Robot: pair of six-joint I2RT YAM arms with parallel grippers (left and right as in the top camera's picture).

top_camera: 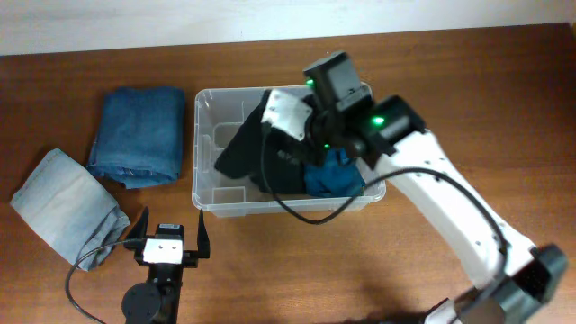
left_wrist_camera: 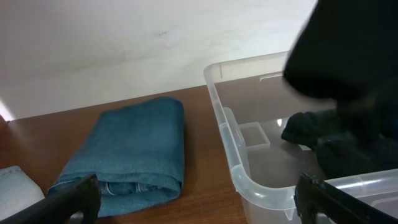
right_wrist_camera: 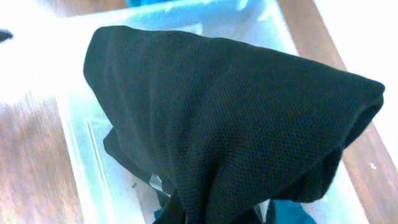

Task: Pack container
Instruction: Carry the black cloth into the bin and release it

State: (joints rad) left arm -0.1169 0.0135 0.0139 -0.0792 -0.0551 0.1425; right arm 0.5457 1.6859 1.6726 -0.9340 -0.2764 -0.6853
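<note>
My right gripper goes on moving the black cloth to the container's end [top_camera: 216, 135] by the denim garment, as that end is open, until the cloth gets to the container's bottom [top_camera: 227, 187].
The clear plastic container [top_camera: 194, 153] stands mid-table; it also shows in the left wrist view [left_wrist_camera: 249, 180] and the right wrist view [right_wrist_camera: 74, 130]. My right gripper [top_camera: 286, 148] is over the container, shut on a black cloth [top_camera: 245, 148] that drapes down into it. The cloth [right_wrist_camera: 224, 106] fills the right wrist view and hides the fingers. A teal garment [top_camera: 333, 178] lies inside at the right end. My left gripper [top_camera: 171, 217] is open and empty in front of the container's front left corner [left_wrist_camera: 196, 202].
A folded dark blue denim garment [top_camera: 139, 135] lies left of the container, also seen in the left wrist view [left_wrist_camera: 130, 149]. A folded light grey-blue garment [top_camera: 63, 207] lies at the far left. The table's back edge meets a white wall.
</note>
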